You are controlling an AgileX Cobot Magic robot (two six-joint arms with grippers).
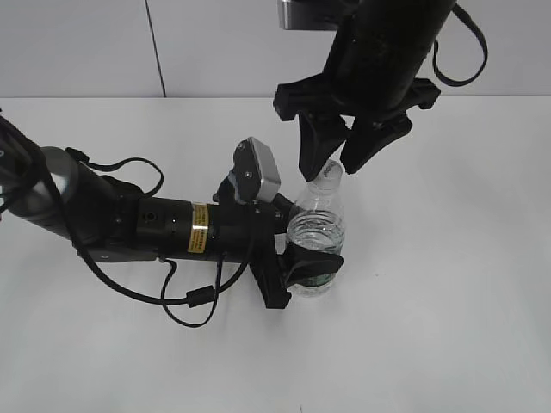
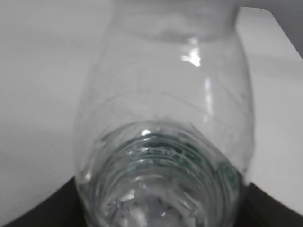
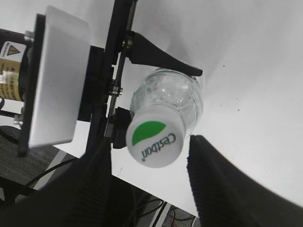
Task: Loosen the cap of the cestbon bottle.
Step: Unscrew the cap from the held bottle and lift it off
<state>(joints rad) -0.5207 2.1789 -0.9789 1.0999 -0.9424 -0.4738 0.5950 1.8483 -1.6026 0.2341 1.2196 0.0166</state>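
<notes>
The robot's left gripper is holding the bottle's lower body, so the white cap (image 1: 327, 175) will twist loose and come all the way off when the robot turns it.
The clear ribbed cestbon bottle (image 1: 317, 232) stands upright on the white table, its dark green label low on the body. My left gripper (image 1: 303, 258) is shut on its lower body; the left wrist view shows the bottle (image 2: 165, 142) filling the frame between dark fingers. The white cap (image 1: 328, 175) with a green half-circle and lettering sits on the neck. In the right wrist view the cap (image 3: 155, 136) lies between the two black fingers of my right gripper (image 3: 151, 184), with gaps on both sides. My right gripper (image 1: 336, 153) is open, straddling the cap from above.
The white table (image 1: 448, 284) runs round the bottle, with a grey wall behind. The left arm and its black cables (image 1: 129, 228) lie across the left half. The left wrist camera housing (image 1: 256, 169) sits just left of the bottle neck.
</notes>
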